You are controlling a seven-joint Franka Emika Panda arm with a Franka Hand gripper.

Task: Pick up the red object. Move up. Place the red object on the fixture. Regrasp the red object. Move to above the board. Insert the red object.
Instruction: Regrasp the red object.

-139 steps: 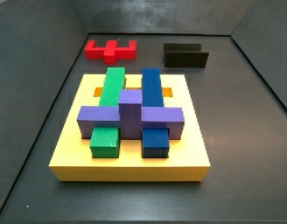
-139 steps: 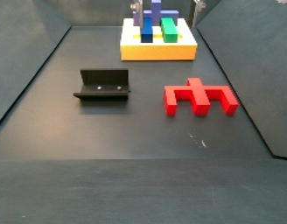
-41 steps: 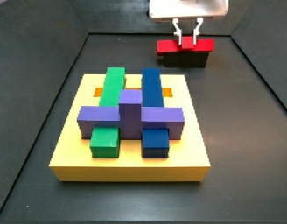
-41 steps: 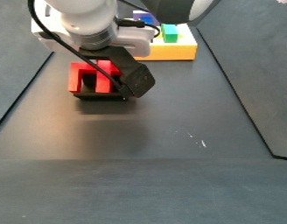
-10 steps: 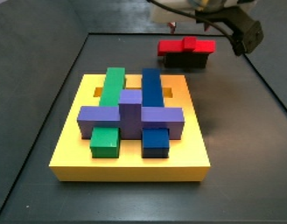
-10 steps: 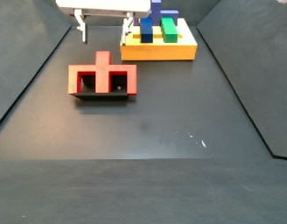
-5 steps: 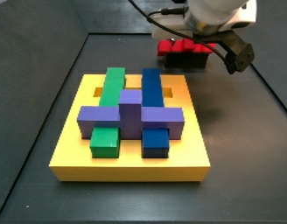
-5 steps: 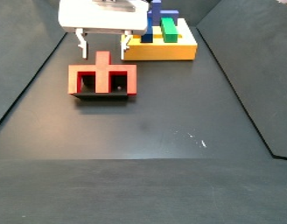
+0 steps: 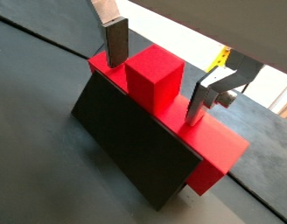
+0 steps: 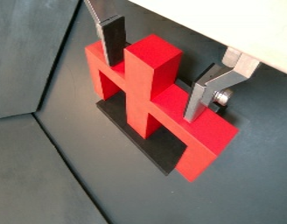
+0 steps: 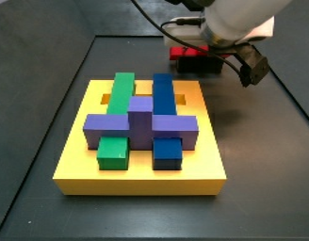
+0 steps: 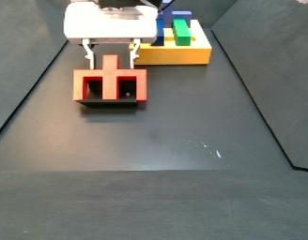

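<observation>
I expect the red object to show a leg under each end when I lift it, because the bar's near end drops past the black fixture.
The red object rests on the black fixture, its bar lying across it and its middle prong pointing up. It also shows in both wrist views, with the fixture beneath it. My gripper is open, and its fingers stand on either side of the middle prong with a gap on each side. In a side view the arm partly hides the red object. The yellow board bears green, blue and purple blocks.
The board stands close behind the fixture in a side view. Grey walls enclose the dark floor on all sides. The arm's cable loops above the fixture.
The gripper has come down over the fixture, and its open fingers now straddle the red object's middle prong. The red object has stayed on the fixture.
</observation>
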